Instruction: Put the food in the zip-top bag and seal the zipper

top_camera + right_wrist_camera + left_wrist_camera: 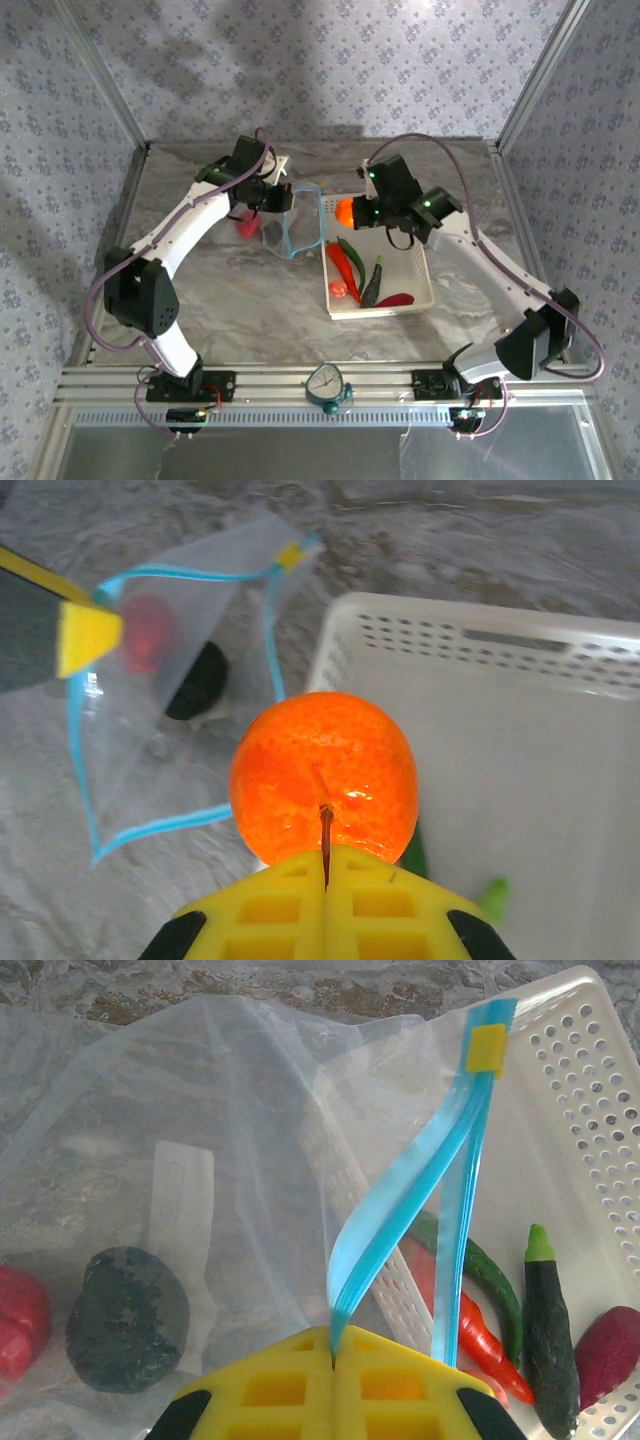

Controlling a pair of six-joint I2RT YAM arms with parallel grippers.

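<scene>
I keep carrying the orange fruit in with my right gripper, as the bag's opening (180, 715) is wide toward the orange fruit, until it is past the light-blue zipper (271, 635).
My left gripper (335, 1348) is shut on the light-blue zipper (420, 1175) of the clear zip-top bag (200, 1110) and holds its mouth up. Inside the bag lie a black piece of food (128, 1315) and a red one (20, 1320). My right gripper (326, 858) is shut on the thin stem of an orange fruit (325, 770), which hangs over the left rim of the white basket (500, 620), just right of the bag's mouth (170, 710). From above, the orange fruit (345, 211) is between the bag (285, 228) and the basket (418, 275).
In the basket lie a red chili (342, 262), a green chili (352, 250), a dark eggplant (373, 283) and a dark red piece (395, 299). A round dial (326, 384) sits on the metal rail at the near edge. Frame posts stand at both back corners.
</scene>
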